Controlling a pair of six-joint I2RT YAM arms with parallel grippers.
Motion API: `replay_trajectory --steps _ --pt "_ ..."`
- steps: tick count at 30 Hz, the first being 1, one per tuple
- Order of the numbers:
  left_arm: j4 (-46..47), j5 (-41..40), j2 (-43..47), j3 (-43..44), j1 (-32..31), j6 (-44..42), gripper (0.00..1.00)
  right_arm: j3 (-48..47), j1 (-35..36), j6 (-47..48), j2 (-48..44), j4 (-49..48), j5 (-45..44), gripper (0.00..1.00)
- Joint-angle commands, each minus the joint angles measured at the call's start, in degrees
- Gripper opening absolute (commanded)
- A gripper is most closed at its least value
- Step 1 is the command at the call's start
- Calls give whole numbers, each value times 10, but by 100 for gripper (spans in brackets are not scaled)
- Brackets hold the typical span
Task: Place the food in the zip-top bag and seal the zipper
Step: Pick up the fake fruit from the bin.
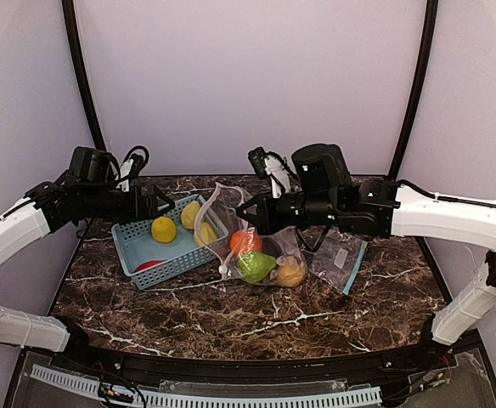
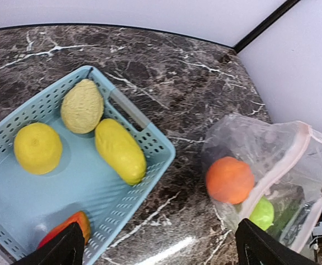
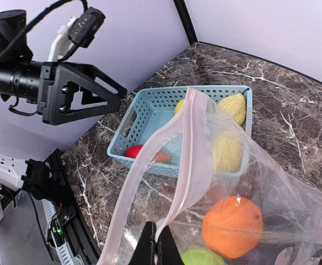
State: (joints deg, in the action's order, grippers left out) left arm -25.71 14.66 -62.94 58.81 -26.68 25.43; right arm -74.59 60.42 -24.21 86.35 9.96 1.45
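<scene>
I should continue to lower my left gripper toward the round yellow fruit until the open fingers straddle its sides, because this fruit lies clear of the other two yellow fruits.
A clear zip-top bag with a pink zipper strip stands open beside the basket. It holds an orange, a green apple and a peach. My right gripper is shut on the bag's zipper edge and holds the mouth up. Three yellow fruits and a red piece lie in the light-blue basket. My left gripper is open and empty, hovering over the basket's near corner. I cannot make out the eggplant.
A second, flat, empty zip bag lies on the marble table to the right of the filled one. The left gripper hangs above the basket's left side. Purple walls close in the back and both sides.
</scene>
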Motion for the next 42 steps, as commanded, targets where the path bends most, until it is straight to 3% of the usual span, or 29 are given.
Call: replay_trajectory --steps 1,11,21,37,42 --pt "-24 -33 -32 -10 44 -32 97 3 -3 -6 -9 -12 1 0" --pt "51 -109 -173 0 85 -74 97 1 -5 -12 -4 -14 3 0" --pt "102 -98 -305 31 117 -82 97 5 -5 -14 -8 -14 1 0" --pt "118 -109 -380 62 124 -91 97 7 -8 -15 -10 -15 2 0" --pt "115 -109 -384 63 124 -98 92 9 -9 -17 -9 -16 4 0"
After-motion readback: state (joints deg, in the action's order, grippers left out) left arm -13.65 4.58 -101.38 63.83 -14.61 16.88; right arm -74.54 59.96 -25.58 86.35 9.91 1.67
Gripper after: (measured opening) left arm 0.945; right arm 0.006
